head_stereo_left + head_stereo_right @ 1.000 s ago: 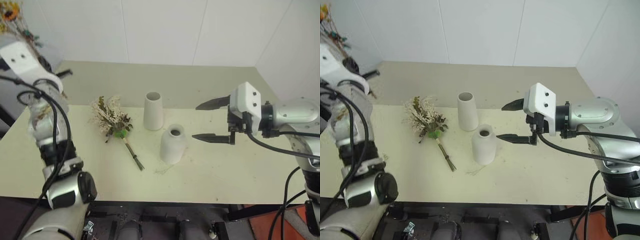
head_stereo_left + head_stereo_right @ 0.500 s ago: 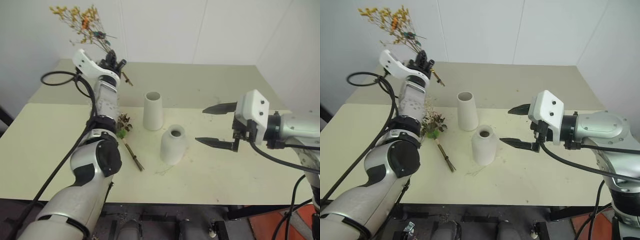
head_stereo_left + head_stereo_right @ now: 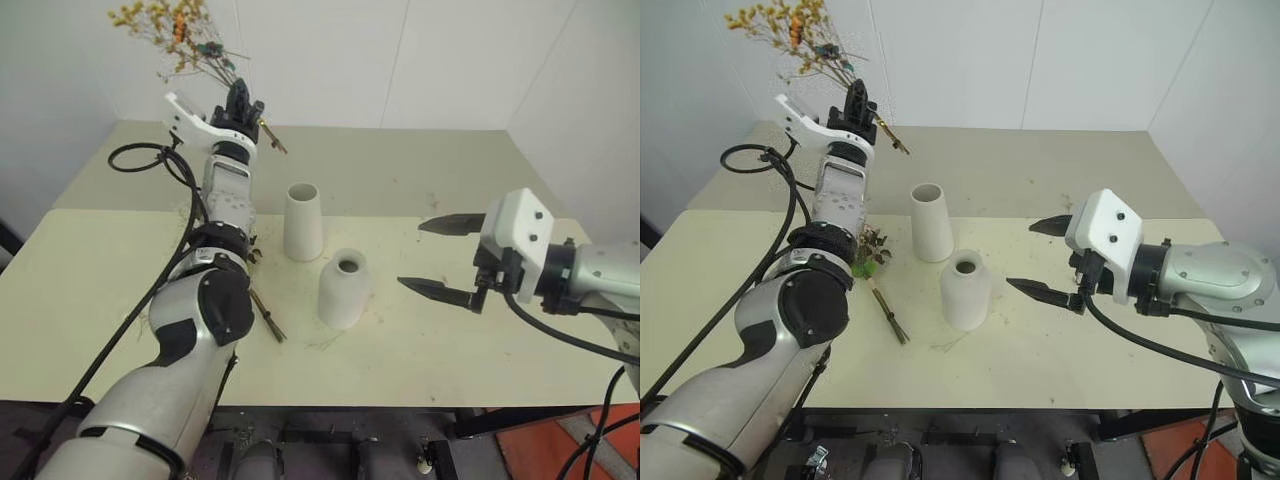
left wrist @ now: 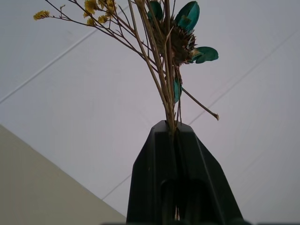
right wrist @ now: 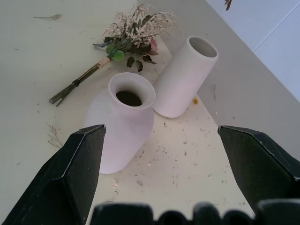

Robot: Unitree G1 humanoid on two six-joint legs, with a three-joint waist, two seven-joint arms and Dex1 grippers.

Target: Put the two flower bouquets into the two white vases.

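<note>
I keep moving my left gripper toward the tall white vase's empty opening [image 3: 303, 192] until the yellow-orange bouquet's stem ends [image 3: 282, 148], which point down at it, are inside.
My left gripper [image 3: 243, 100] is shut on the thin brown stems of the yellow-orange bouquet [image 3: 175, 25], held high over the back left of the table; in the left wrist view the stems [image 4: 166, 70] rise from between the closed fingers [image 4: 154, 178]. The tall white vase [image 3: 303, 222] and the short domed vase [image 3: 342, 290] stand upright mid-table. The pink rose bouquet [image 5: 131, 33] lies flat to their left, partly hidden behind my left arm, its stems [image 3: 268, 318] pointing toward the front. My right gripper [image 3: 410, 255] hangs open just right of the short vase, holding nothing.
The cream table [image 3: 420, 170] runs back to a white wall and has bare room behind and to the right of the vases. Small dried crumbs [image 5: 180, 140] lie scattered around the vases. My left forearm [image 3: 228, 200] stands close beside the tall vase.
My left arm has swung in from the far left, carrying the yellow bouquet toward the tall vase. The right gripper has drawn slightly away from the short vase, still open.
</note>
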